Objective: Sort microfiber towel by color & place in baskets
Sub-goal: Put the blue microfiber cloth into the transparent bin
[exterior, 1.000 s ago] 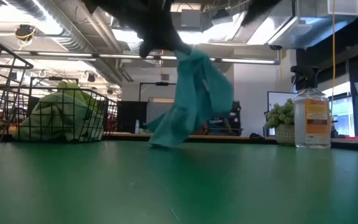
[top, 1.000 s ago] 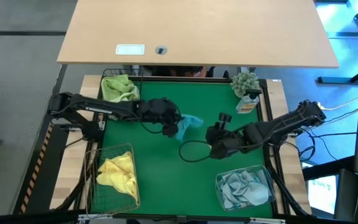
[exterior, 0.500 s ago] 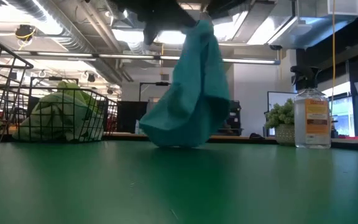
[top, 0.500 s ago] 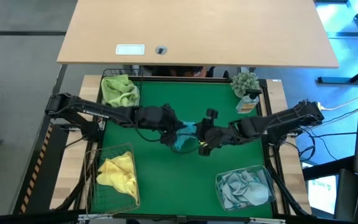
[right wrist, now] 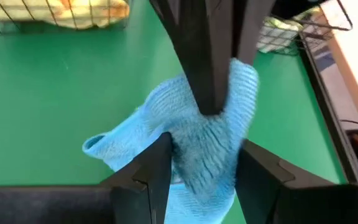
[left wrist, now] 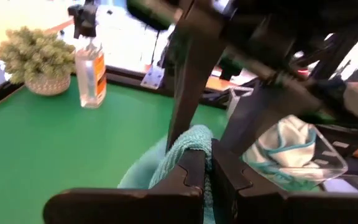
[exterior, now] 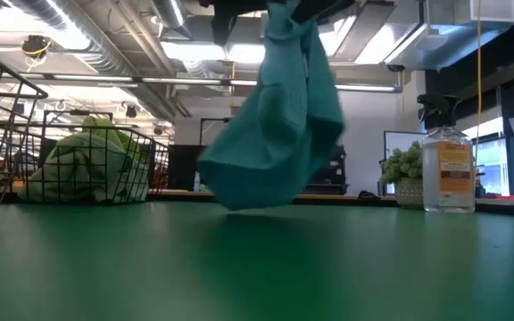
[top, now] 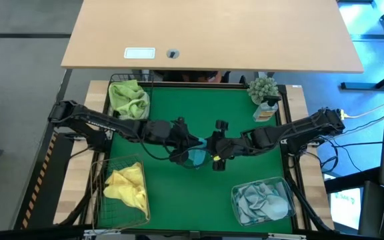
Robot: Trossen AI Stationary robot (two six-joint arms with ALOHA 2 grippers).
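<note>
The clear tub [top: 263, 202] is on the side of my right gripper and far from my left gripper, so next my right gripper should take the teal towel [top: 197, 156] from my left gripper and put it there.
A teal microfiber towel [top: 196, 159] [exterior: 279, 134] hangs over the middle of the green table. Its lower end [exterior: 239, 198] is a little above the table top. My left gripper [top: 193, 142] [left wrist: 209, 158] is shut on the towel's top. My right gripper [top: 212, 152] [right wrist: 201, 165] has come in from the table's right and is open. Its two fingers stand on either side of the hanging towel [right wrist: 185, 130], just below the left gripper's fingers [right wrist: 210, 62]. My left gripper pinches the towel's bunched top [left wrist: 191, 138] between its two fingers, slanting down from the table's left. The cloth hangs slack below the fingers, several layers gathered. My right gripper: its fingers [right wrist: 157, 165] flank the cloth, but I cannot tell whether they touch it.
A black wire basket [top: 115, 81] with green towels stands at the far left. A tan wire basket [top: 101, 193] with a yellow towel is near left, and a clear tub [top: 235, 200] with pale towels near right. A potted plant [top: 264, 89] and a spray bottle [top: 265, 111] stand at the far right.
My right gripper has moved a little toward the table's left and come up to the towel, with its fingers around it. My left gripper has carried the towel a little toward the right and near edge. The towel now hangs higher and straighter.
</note>
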